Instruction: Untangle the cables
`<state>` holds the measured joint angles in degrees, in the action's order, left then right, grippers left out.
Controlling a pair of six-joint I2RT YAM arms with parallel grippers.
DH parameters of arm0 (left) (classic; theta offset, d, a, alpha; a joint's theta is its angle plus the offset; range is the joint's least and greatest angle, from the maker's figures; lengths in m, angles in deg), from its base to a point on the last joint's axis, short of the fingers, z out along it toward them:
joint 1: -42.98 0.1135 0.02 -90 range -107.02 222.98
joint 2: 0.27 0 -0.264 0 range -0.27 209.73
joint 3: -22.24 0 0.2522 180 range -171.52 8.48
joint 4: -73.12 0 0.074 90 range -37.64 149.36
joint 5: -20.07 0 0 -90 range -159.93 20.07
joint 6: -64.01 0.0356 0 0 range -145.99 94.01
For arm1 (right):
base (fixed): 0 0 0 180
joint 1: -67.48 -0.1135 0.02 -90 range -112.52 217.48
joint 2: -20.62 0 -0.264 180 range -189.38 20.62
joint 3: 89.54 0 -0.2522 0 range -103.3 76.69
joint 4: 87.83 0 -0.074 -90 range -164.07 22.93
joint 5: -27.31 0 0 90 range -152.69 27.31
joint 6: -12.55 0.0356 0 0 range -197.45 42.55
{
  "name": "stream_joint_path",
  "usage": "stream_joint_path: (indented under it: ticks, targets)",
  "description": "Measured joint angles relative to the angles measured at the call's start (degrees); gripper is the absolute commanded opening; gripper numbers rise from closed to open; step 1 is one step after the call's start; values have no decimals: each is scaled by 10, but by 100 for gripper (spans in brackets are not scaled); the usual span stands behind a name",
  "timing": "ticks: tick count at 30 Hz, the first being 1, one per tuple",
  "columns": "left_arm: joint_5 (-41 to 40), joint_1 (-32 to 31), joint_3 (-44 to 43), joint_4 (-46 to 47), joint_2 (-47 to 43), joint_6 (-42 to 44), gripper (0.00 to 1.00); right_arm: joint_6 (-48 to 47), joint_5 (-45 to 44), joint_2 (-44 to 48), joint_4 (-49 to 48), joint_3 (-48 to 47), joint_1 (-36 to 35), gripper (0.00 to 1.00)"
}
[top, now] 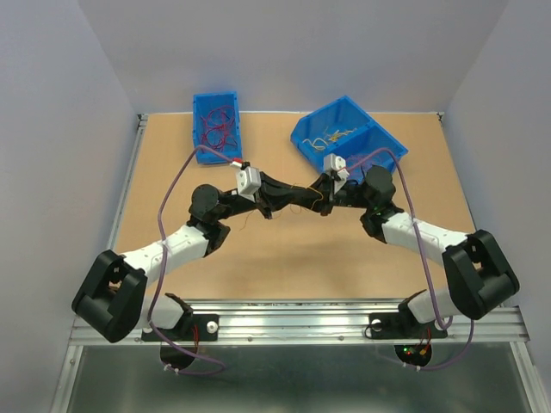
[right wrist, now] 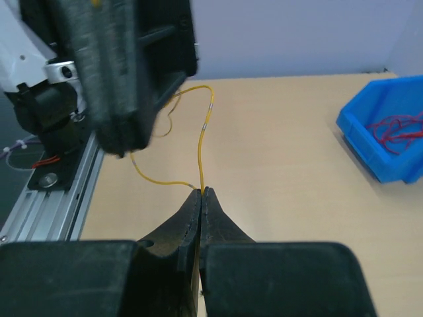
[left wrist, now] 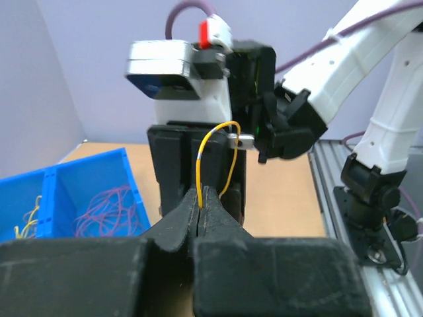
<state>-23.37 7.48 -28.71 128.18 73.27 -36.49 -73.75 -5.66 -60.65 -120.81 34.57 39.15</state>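
The robot's right gripper is pinching two parts of the yellow cable together, so it should open, let them hang apart, and grab the part of the cable that leads from the left gripper.
One yellow cable runs between my two grippers above the middle of the table. My left gripper is shut on one part of it; the strand arcs up and over toward the right arm's gripper facing it. My right gripper is shut on the same yellow cable, which loops upward, while another stretch trails left under the left gripper. From above, the left gripper and right gripper nearly meet tip to tip. Dark red cables lie bundled in a bin, and yellow cables in another.
A small blue bin stands at the back left. A two-compartment blue bin stands at the back right. The aluminium rail with both arm bases runs along the near edge. Grey walls enclose the table.
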Motion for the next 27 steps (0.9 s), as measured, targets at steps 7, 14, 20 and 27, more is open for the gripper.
stream_joint_path:
  ticks: [7, 14, 20, 27]
  targets:
    - [21, 31, 7, 46, 25, -93, 0, 95, 4, -48, -212, 69, -14, 4]
    - [43, 48, 11, 46, 67, -166, 0, 200, -8, -137, -244, 73, -14, 4]
    - [44, 48, 11, 51, 67, -169, 0, 216, -33, -137, -260, 73, -14, 12]
    - [28, 48, 11, 51, 64, -147, 0, 203, -63, -137, -268, 73, -14, 19]
